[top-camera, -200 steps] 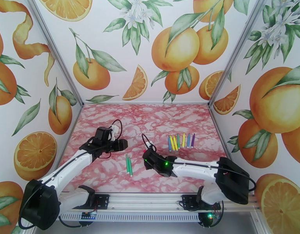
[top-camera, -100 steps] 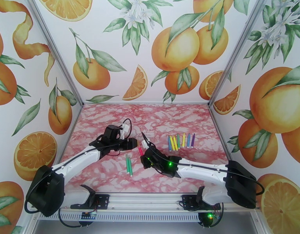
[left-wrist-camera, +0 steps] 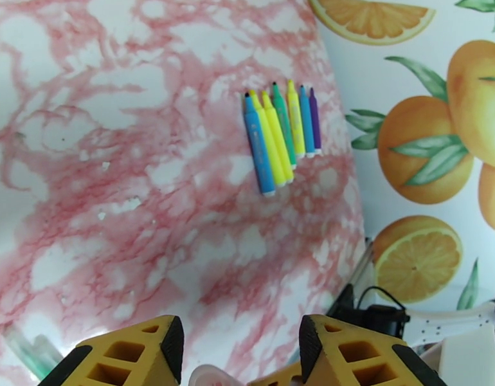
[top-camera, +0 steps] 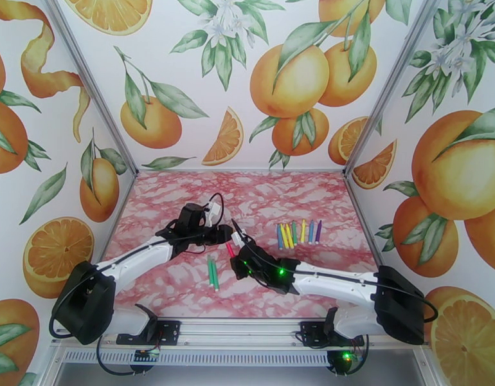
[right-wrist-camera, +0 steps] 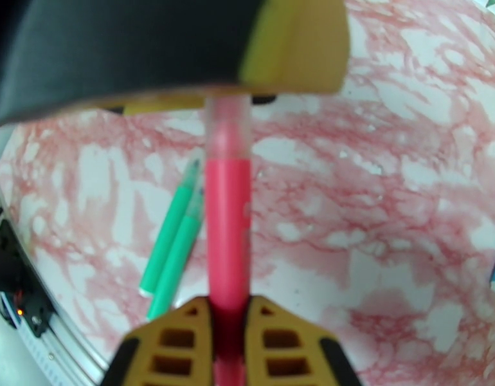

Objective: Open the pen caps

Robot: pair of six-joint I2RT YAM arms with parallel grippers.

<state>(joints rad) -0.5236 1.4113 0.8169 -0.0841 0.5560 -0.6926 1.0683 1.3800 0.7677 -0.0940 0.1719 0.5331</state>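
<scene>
My right gripper is low on the red pen's body. My left gripper should clamp the pen's cap while my right gripper takes hold of the pen's body nearer the cap.
My right gripper is shut on a red pen, gripping its lower barrel so that it points up and away. Its translucent pink cap reaches between the jaws of my left gripper. Those jaws stand apart, wider than the cap, and one yellow finger lies over the cap's end. Two green pens lie side by side on the table. A row of several uncapped pens in blue, yellow, green and purple lies further right.
The pink marbled table is enclosed by orange-print walls on three sides. The green pens lie just left of and below my right gripper. The right arm stretches low across the front right of the table.
My left gripper moved right to the red pen's cap and its jaws narrowed. My right gripper shifted slightly left and up with the pen.
</scene>
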